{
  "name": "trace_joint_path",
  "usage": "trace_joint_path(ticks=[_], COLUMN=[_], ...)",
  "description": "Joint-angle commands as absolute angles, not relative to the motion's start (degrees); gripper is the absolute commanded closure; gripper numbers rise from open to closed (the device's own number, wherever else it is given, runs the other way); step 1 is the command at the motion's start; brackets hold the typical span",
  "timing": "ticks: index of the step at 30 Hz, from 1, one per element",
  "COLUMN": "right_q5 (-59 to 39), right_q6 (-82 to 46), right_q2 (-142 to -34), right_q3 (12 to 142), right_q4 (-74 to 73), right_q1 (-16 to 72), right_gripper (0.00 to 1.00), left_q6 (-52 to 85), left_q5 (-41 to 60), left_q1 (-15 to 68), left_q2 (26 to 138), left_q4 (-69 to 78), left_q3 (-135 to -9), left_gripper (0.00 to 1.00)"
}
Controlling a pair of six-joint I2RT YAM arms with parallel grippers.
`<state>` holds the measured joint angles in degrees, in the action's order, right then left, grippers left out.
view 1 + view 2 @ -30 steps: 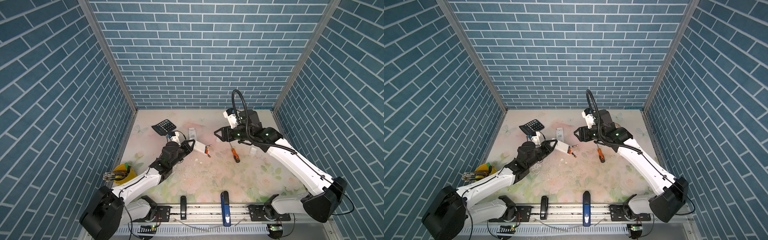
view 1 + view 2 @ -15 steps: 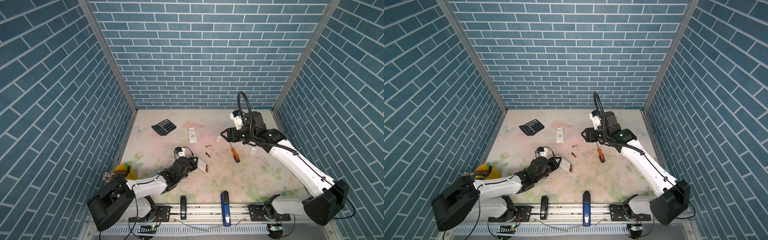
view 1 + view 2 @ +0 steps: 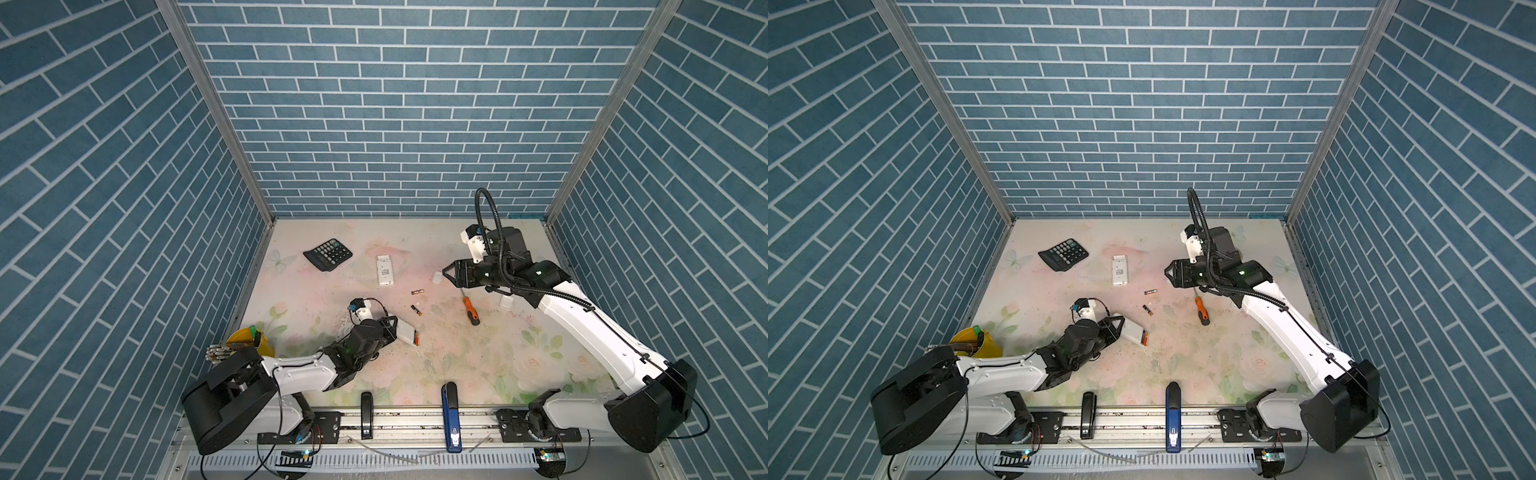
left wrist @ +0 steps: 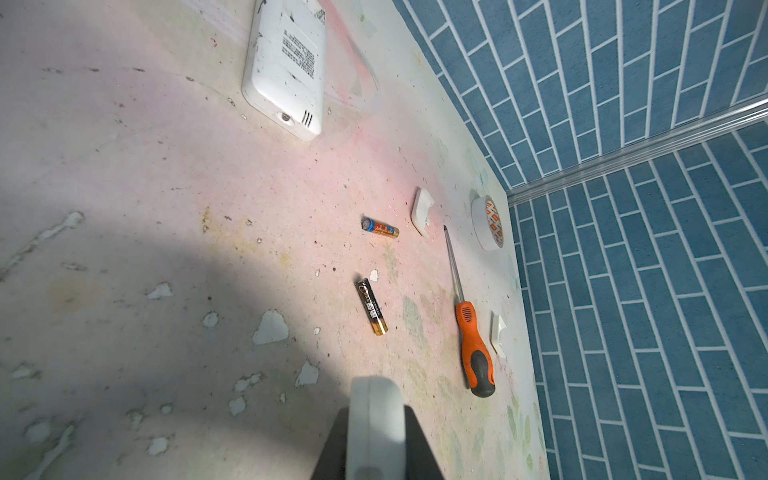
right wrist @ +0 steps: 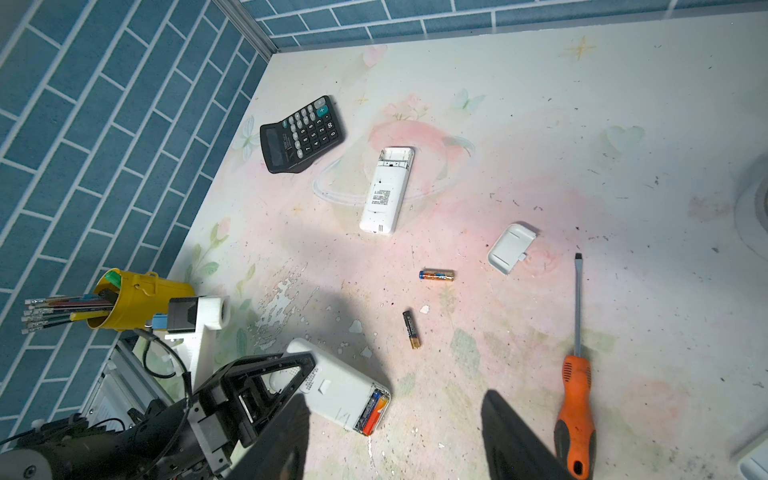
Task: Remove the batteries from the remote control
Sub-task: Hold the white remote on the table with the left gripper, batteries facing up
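The batteries sit tightly inside the remote's compartment [image 3: 416, 338], so the robot's left gripper should put the remote down before the right gripper takes hold of the screwdriver [image 3: 471, 310] by its handle.
My left gripper [image 3: 392, 327] is shut on one end of a white remote control [image 3: 406, 331], low over the table's front-middle. The remote's back compartment is open and holds orange and blue batteries [image 5: 374, 409]. Two loose batteries lie on the table beyond it: an orange-and-blue one [image 3: 417, 292] and a black-and-gold one [image 3: 416, 310]. My right gripper [image 3: 446, 276] hangs open over the back right with nothing between its fingers. In the left wrist view the remote [image 4: 376, 411] fills the gap between the jaws.
A second white remote [image 3: 385, 270] with an empty open compartment lies near the back, beside a black calculator [image 3: 328, 254]. An orange-handled screwdriver [image 3: 471, 311], two white battery covers [image 3: 437, 277] [image 3: 507, 302] and a tape roll [image 4: 488, 222] lie at the right. A yellow pencil cup [image 3: 249, 340] stands front left.
My left arm has drawn the remote from the table's middle back toward the front and lowered it. Two batteries now lie loose on the table. My right gripper shifted slightly right.
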<state>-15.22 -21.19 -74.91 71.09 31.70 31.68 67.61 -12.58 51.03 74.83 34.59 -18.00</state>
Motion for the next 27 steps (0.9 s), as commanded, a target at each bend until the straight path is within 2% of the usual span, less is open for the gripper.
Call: trace_joint_path(ticks=[1,8,16,27], right_q5=[-15.38,-15.32,-15.25,-15.20], right_q6=[-22.58,-23.01,-23.82,-24.52], right_q2=[-74.44,-73.75,-73.37,-73.61], right_q3=[68.92,67.92,67.24,66.47], right_q4=[30.54,30.17,29.47,28.84], right_q1=[31.38,31.38,31.38,31.38], right_gripper=[0.34,0.34,0.34,0.34], left_q6=[66.62,66.36,66.16,66.93], left_q5=[-14.52,-13.98,-13.19,-10.69], left_q1=[51.67,52.12,52.12,52.20], left_q2=[74.97,74.76,73.87,76.21], left_q4=[32.16,29.88,26.90,27.83], left_q3=[-17.25,-16.82,-16.19,-14.78], left_gripper=[0.81,0.65,0.55,0.53])
